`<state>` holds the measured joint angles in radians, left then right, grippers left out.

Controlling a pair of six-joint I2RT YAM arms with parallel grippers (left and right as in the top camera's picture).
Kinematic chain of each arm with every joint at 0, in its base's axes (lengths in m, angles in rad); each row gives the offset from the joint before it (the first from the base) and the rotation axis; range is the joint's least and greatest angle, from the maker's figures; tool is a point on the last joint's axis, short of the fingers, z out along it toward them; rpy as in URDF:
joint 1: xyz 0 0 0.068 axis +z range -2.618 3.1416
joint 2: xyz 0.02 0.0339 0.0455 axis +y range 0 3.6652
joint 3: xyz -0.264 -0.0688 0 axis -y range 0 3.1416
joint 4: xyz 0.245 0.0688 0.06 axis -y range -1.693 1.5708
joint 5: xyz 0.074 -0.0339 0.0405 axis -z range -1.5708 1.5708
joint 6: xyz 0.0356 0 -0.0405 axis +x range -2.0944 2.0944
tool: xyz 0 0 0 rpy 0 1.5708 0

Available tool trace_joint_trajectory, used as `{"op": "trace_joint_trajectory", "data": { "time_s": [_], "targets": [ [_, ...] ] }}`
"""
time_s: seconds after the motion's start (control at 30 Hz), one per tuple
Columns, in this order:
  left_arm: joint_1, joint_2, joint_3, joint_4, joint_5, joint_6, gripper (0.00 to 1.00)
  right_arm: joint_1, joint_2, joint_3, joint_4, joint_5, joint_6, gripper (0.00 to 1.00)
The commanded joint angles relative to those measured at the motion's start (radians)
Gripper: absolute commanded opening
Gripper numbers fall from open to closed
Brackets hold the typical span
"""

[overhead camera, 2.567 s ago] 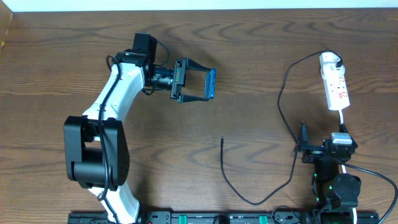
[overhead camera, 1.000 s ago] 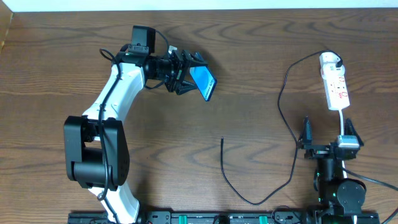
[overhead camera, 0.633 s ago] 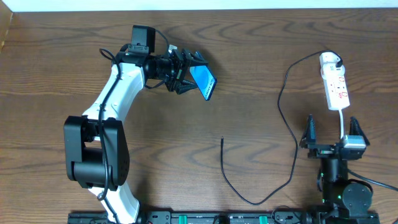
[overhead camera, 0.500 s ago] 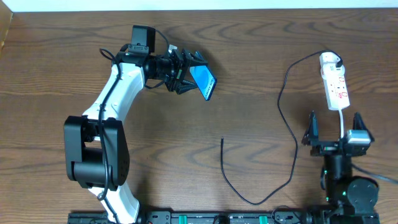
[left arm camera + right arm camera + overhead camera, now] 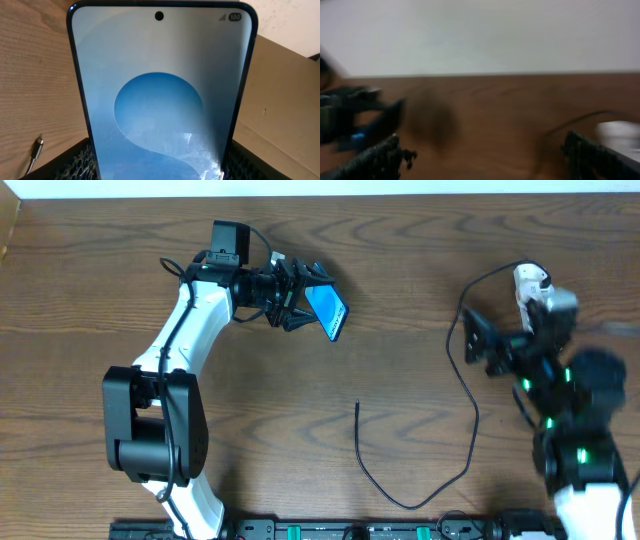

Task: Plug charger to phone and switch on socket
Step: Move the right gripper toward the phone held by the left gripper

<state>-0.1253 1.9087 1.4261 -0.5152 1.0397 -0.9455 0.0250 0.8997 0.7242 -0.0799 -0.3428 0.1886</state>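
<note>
The phone's loose end (image 5: pixel 335 322) juts from my left gripper toward my open right gripper, which should keep moving in until its fingers straddle that end (image 5: pixel 342 311) and close.
My left gripper (image 5: pixel 312 300) is shut on the phone (image 5: pixel 328 311), holding it tilted above the table at the back left. In the left wrist view the blue lit phone (image 5: pixel 160 100) fills the frame between my fingers (image 5: pixel 80 161). The charger (image 5: pixel 470 430) is a thin black cable looping over the table; its plug tip (image 5: pixel 358 406) lies free at the centre, and the same tip (image 5: pixel 36 150) shows in the left wrist view. My right gripper (image 5: pixel 512 328) is open and blurred, over the socket (image 5: pixel 530 278), whose white plug end shows. The right gripper (image 5: pixel 485 160) holds nothing.
The brown wooden table (image 5: pixel 400 240) ends at a white wall along the back. A cardboard edge (image 5: pixel 285 100) shows behind the phone. The left arm's white body (image 5: pixel 185 350) stretches over the left half. The blurred right wrist view shows the socket (image 5: pixel 620 132) at right.
My right arm has swung up from the front edge toward the socket, fast enough to blur. The left gripper turned the phone earlier and has since kept still.
</note>
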Motion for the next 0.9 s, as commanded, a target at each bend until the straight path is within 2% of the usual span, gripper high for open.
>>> {"op": "trace_joint_trajectory", "data": {
  "time_s": [0.0, 0.07, 0.1, 0.17, 0.37, 0.57, 0.87],
  "targets": [
    [0.002, -0.037, 0.012, 0.005, 0.021, 0.002, 0.07, 0.009, 0.170, 0.122, 0.005, -0.325, 0.130, 0.99],
    [0.002, -0.037, 0.012, 0.005, 0.021, 0.002, 0.07, 0.009, 0.261, 0.167, 0.061, -0.462, 0.146, 0.99],
    [0.002, -0.037, 0.012, 0.005, 0.021, 0.002, 0.08, 0.009, 0.325, 0.182, 0.142, -0.530, 0.159, 0.99],
    [0.002, -0.037, 0.012, 0.005, 0.021, 0.002, 0.07, 0.009, 0.409, 0.183, 0.229, -0.549, 0.201, 0.99],
    [0.002, -0.037, 0.012, 0.005, 0.016, -0.007, 0.08, 0.024, 0.540, 0.183, 0.407, -0.551, 0.443, 0.99],
    [-0.001, -0.037, 0.012, 0.005, -0.083, -0.102, 0.07, 0.097, 0.633, 0.183, 0.413, -0.554, 0.465, 0.99],
    [-0.002, -0.037, 0.012, 0.005, -0.101, -0.111, 0.07, 0.203, 0.670, 0.183, 0.412, -0.481, 0.441, 0.99]
  ]
}}
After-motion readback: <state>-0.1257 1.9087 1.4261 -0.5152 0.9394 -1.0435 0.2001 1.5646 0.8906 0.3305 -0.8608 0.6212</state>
